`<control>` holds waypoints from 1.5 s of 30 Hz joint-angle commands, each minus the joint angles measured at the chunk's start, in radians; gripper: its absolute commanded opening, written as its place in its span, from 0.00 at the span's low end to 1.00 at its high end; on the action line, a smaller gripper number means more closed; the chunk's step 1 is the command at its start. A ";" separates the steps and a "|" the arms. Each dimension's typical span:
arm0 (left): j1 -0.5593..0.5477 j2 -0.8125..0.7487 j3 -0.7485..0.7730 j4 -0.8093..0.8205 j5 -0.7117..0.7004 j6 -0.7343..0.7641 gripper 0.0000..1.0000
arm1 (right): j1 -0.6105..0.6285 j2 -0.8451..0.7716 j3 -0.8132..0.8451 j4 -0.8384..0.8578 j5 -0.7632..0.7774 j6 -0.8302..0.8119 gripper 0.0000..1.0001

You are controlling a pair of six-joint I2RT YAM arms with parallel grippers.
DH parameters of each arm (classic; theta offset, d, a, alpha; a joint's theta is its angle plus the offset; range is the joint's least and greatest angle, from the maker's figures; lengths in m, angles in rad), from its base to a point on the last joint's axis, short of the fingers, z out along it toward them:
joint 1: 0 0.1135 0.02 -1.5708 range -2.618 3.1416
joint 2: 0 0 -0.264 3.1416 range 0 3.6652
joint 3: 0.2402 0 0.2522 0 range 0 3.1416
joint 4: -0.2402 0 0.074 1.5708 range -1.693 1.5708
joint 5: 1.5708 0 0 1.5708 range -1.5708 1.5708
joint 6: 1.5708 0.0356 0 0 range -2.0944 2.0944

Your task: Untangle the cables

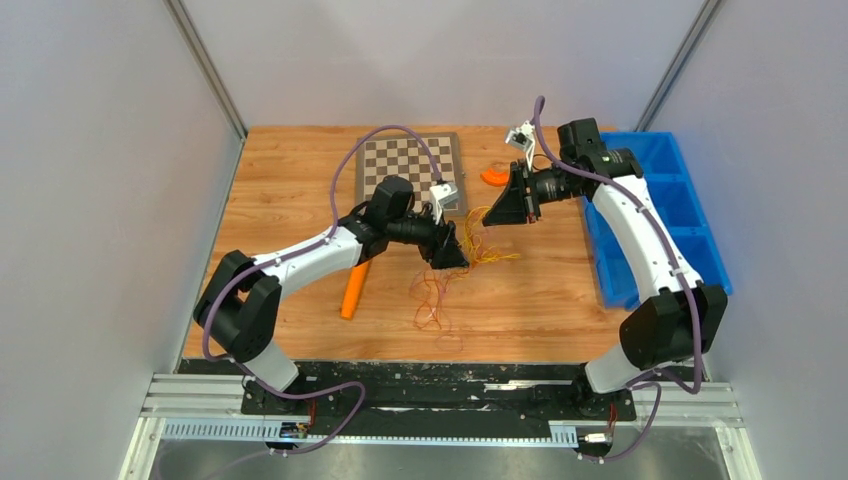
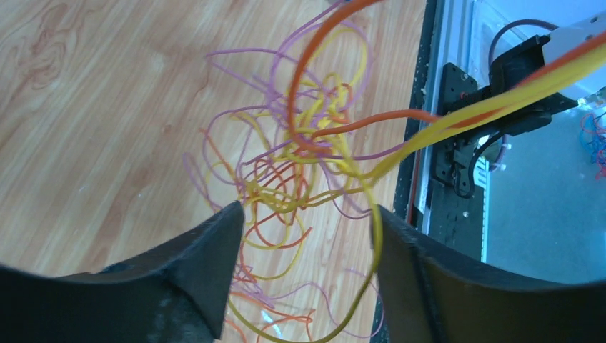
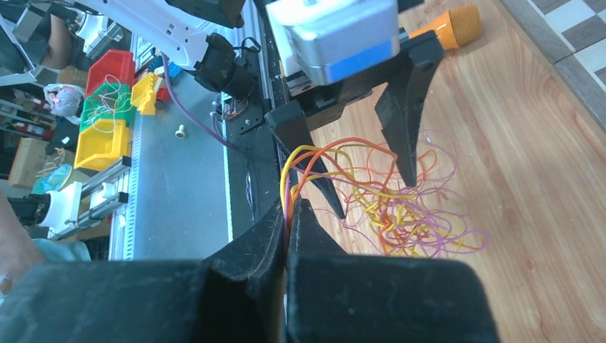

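Next, my left gripper grabs that cable bunch before my right gripper pulls purple out alone, since my right gripper holds yellow, orange and purple cables together.
The cables are thin yellow, orange and purple wires in a loose tangle on the wooden table, between the two grippers. My left gripper hangs just above the tangle, open. Loose loops pass between its fingers, and a yellow strand runs along the inside of the right one. My right gripper is raised to the right, shut on yellow and orange strands that rise from the tangle to its closed tips. The right wrist view also shows the left gripper open over the pile.
An orange microphone lies left of the tangle under the left arm. A chessboard sits at the back centre, with a small orange object beside it. A blue compartment bin stands along the right edge.
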 commanded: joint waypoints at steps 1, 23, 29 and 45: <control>-0.005 -0.013 0.012 0.194 0.059 -0.154 0.69 | 0.002 0.036 0.034 0.069 -0.049 0.042 0.00; 0.002 -0.008 0.025 0.178 0.061 -0.270 0.00 | 0.013 0.087 0.080 0.173 0.089 0.190 0.64; 0.052 -0.085 -0.029 0.197 0.139 -0.359 0.00 | -0.041 0.014 -0.094 0.211 0.244 0.166 0.97; 0.152 -0.016 -0.023 0.334 0.212 -0.650 0.00 | -0.094 -0.120 -0.408 0.420 0.279 0.251 1.00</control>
